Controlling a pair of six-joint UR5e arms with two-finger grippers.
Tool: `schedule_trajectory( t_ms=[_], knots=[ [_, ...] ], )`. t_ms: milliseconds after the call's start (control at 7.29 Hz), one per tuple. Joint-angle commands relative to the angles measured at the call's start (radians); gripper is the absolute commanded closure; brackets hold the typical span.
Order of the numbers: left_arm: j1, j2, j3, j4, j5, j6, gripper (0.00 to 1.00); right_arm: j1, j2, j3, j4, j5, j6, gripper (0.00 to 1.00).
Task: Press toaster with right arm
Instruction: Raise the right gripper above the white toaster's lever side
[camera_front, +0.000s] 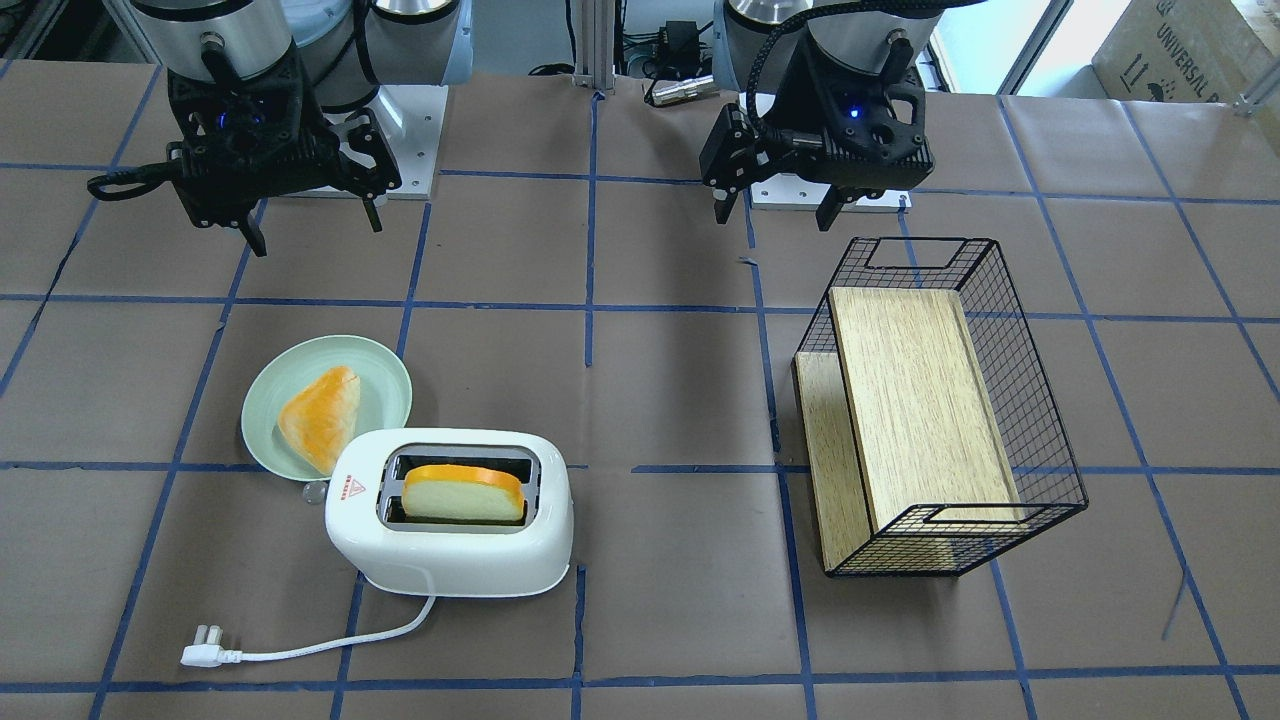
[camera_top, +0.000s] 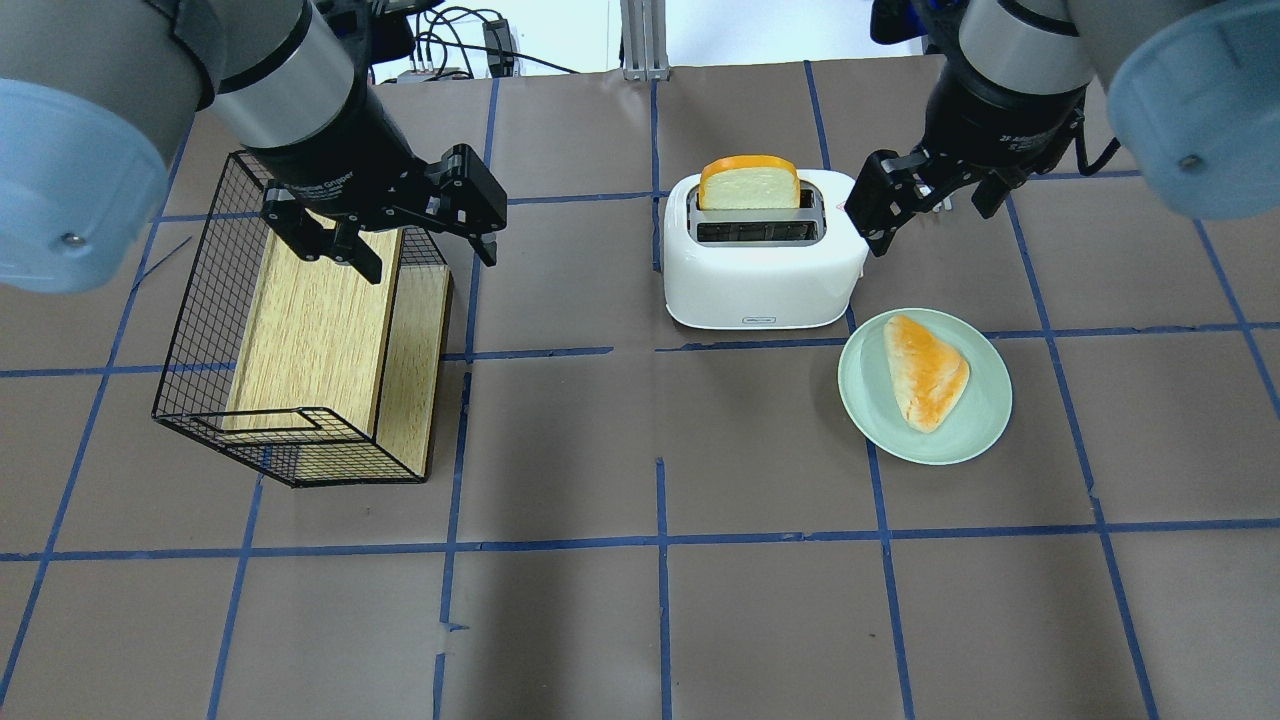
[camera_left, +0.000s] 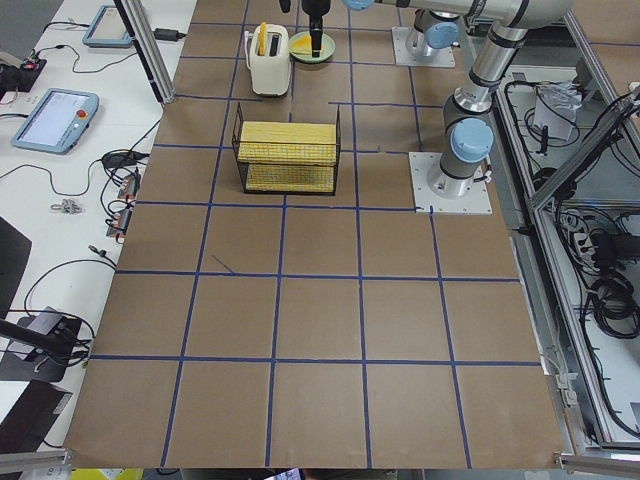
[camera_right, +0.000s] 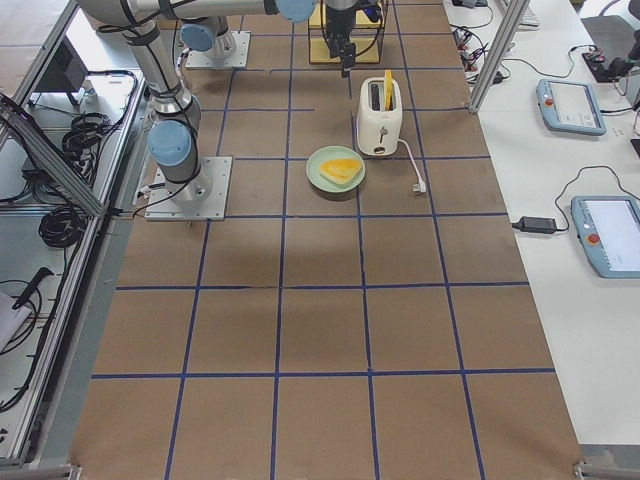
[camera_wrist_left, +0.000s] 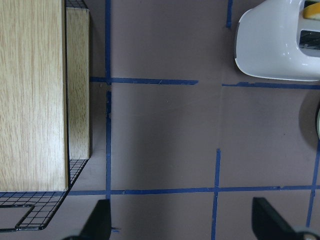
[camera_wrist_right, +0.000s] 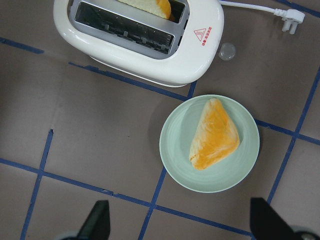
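Observation:
I expect the bread slice (camera_front: 463, 493) to go down when I press the clear knob and then come back up as I lift off, because the toaster's plug (camera_front: 209, 648) lies loose.
The white toaster (camera_front: 450, 545) stands on the table with a red triangle sticker and a bread slice (camera_front: 462, 492) in one slot. It also shows in the overhead view (camera_top: 760, 275) and the right wrist view (camera_wrist_right: 145, 55). A small clear knob (camera_wrist_right: 227, 51) sticks out at its sticker end. My right gripper (camera_top: 930, 205) is open and empty, and hovers above the table beside that end of the toaster, apart from it. In the front view it (camera_front: 315, 225) hangs behind the plate. My left gripper (camera_top: 425, 250) is open and empty over the bare table between the basket and the toaster.
A green plate (camera_top: 870, 400) with a wedge of bread (camera_top: 925, 370) lies next to the toaster on the robot's side. The toaster's cord and plug (camera_front: 205, 655) trail away from the robot. A black wire basket (camera_front: 1040, 420) holding a wooden board (camera_front: 920, 400) stands on my left.

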Motion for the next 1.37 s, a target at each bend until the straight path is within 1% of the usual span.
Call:
schedule_trajectory(
  t_ms=[0,549,686,824,961,1098,1235],
  knots=[
    [0.000,0.000,0.000,0.000,0.000,0.000,0.00,0.000,0.003,0.002,0.001,0.000,-0.009,0.00],
    [0.000,0.000,0.000,0.000,0.000,0.000,0.00,0.000,0.006,0.020,0.005,-0.002,-0.024,0.00],
    [0.000,0.000,0.000,0.000,0.000,0.000,0.00,-0.009,0.029,0.017,-0.002,0.000,-0.094,0.00],
    [0.000,0.000,0.000,0.000,0.000,0.000,0.00,-0.032,0.079,0.010,-0.007,0.027,-0.216,0.00],
    [0.000,0.000,0.000,0.000,0.000,0.000,0.00,-0.067,0.110,0.008,-0.077,0.050,-0.300,0.00],
    [0.000,0.001,0.000,0.000,0.000,0.000,0.00,-0.092,0.133,0.010,-0.169,0.040,-0.489,0.00],
    [0.000,0.000,0.000,0.000,0.000,0.002,0.00,-0.106,0.167,0.007,-0.212,0.041,-0.671,0.01]
  ],
)
